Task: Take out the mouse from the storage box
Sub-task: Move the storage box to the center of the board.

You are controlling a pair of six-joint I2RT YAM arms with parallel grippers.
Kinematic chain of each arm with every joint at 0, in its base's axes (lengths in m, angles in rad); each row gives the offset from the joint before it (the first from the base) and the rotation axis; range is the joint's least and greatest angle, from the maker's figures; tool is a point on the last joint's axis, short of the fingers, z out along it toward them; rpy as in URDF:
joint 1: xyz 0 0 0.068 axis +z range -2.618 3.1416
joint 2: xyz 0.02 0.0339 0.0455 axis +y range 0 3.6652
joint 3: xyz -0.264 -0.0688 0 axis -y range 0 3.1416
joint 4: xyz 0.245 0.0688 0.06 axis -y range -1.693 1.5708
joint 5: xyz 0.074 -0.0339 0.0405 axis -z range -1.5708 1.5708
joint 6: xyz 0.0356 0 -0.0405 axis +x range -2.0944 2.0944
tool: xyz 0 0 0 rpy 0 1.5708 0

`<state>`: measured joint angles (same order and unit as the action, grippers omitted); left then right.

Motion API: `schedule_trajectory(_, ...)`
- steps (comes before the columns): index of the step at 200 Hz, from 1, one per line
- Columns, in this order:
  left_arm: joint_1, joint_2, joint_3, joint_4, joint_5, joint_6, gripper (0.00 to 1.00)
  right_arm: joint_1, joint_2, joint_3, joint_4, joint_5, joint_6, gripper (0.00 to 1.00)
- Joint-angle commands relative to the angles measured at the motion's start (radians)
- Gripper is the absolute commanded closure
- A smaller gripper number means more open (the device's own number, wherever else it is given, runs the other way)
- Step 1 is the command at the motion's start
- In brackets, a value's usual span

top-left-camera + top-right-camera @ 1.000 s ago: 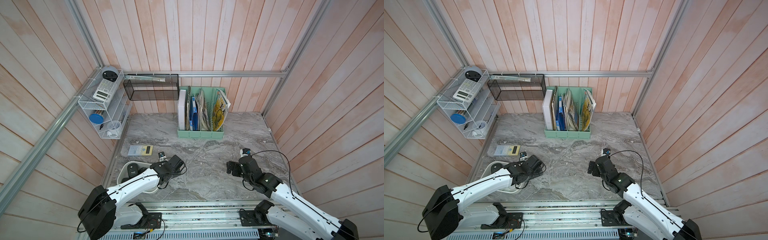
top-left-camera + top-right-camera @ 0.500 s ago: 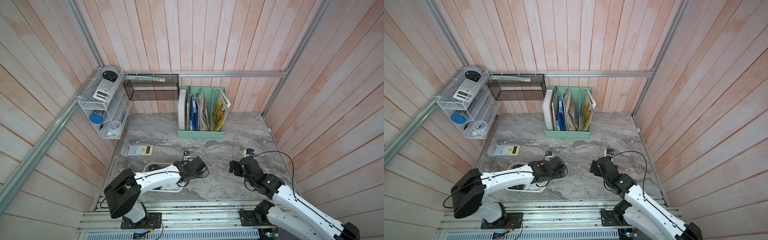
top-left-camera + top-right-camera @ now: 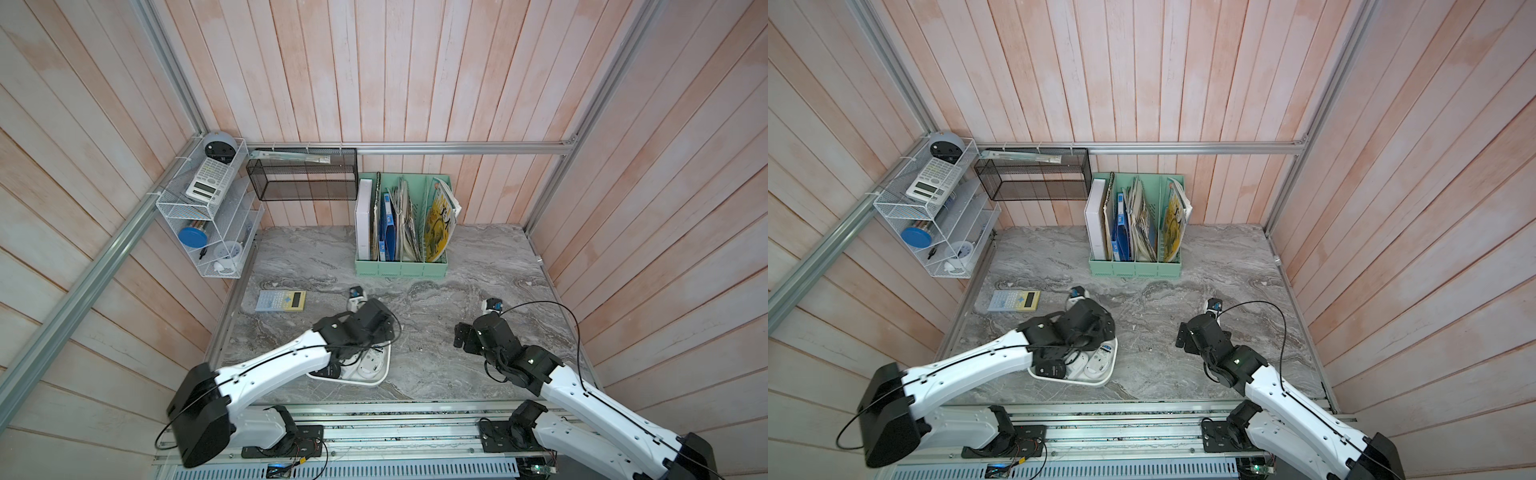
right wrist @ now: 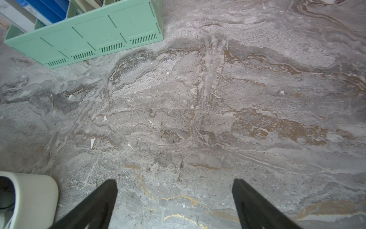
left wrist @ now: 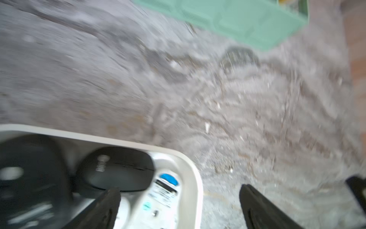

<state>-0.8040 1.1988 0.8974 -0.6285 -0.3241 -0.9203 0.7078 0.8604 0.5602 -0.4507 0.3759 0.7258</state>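
My left gripper needs to move back on the storage box (image 3: 1076, 380) to its opposite end (image 3: 1032, 371) and shift the box inward together with my right gripper, because the box is near the front edge.
The storage box (image 3: 387, 360) (image 3: 1103, 380) is a shallow white tub near the table's front edge, partly under my left arm. It holds a black mouse (image 3: 1050, 369) and a white mouse (image 3: 370, 365) (image 3: 1097, 365). In the left wrist view, which is blurred, I see its rim (image 5: 191, 166), a dark mouse (image 5: 116, 168) and a white mouse (image 5: 161, 195) lying label side up. My left gripper (image 3: 383, 332) (image 5: 178, 195) is open over the box's right corner, one finger above the inside and one outside. My right gripper (image 3: 462, 337) (image 4: 174, 186) is open over bare table, right of the box.
A mint-green file holder (image 3: 401, 266) (image 4: 89, 37) with books stands at the back. A calculator (image 3: 280, 300) lies on the table's left side. On the walls hang a black mesh basket (image 3: 305, 178) and a white wire shelf (image 3: 208, 216). The box's corner (image 4: 39, 190) shows in the right wrist view.
My left arm has swung to the right across the table front. The storage box has shifted right along with it. The right arm has hardly moved.
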Motion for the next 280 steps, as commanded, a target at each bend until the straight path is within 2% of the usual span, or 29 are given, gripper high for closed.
schedule_trajectory(1, 0.161, -0.2, -0.126, -0.17, -0.072, 0.004, 0.0, 0.05, 0.053, 0.038, 0.071, -0.023, 0.04, 0.02)
schedule_trajectory(21, 0.368, -0.348, -0.21, -0.256, -0.074, 0.012, 0.0, 0.112, 0.128, 0.042, 0.142, -0.034, 0.071, 0.02)
schedule_trajectory(36, 0.497, -0.395, -0.269, -0.258, -0.017, 0.014, 0.0, 0.166, 0.196, 0.065, 0.176, -0.028, 0.087, 0.02)
schedule_trajectory(80, 0.578, -0.279, -0.364, -0.144, 0.114, -0.023, 0.0, 0.295, 0.364, 0.135, 0.289, -0.079, 0.143, 0.02)
schedule_trajectory(115, 0.576, -0.31, -0.417, -0.057, 0.208, -0.023, 0.0, 0.377, 0.522, 0.196, 0.371, -0.155, 0.17, 0.02)
schedule_trajectory(137, 0.555, -0.356, -0.447, -0.005, 0.262, -0.037, 0.0, 0.38, 0.616, 0.2, 0.464, -0.242, 0.209, 0.02)
schedule_trajectory(153, 0.506, -0.362, -0.451, 0.023, 0.273, -0.054, 0.0, 0.379, 0.668, 0.209, 0.51, -0.283, 0.231, 0.02)
schedule_trajectory(195, 0.332, -0.333, -0.461, 0.118, 0.255, -0.133, 0.0, 0.376, 0.68, 0.222, 0.503, -0.278, 0.242, 0.02)
schedule_trajectory(218, 0.232, -0.282, -0.45, 0.198, 0.237, -0.17, 0.0, 0.337, 0.659, 0.214, 0.462, -0.27, 0.264, 0.03)
schedule_trajectory(247, 0.129, -0.174, -0.396, 0.286, 0.21, -0.188, 0.0, 0.256, 0.639, 0.176, 0.493, -0.336, 0.284, 0.09)
schedule_trajectory(280, 0.067, -0.036, -0.317, 0.383, 0.207, -0.187, 0.0, 0.184, 0.624, 0.172, 0.48, -0.365, 0.25, 0.13)
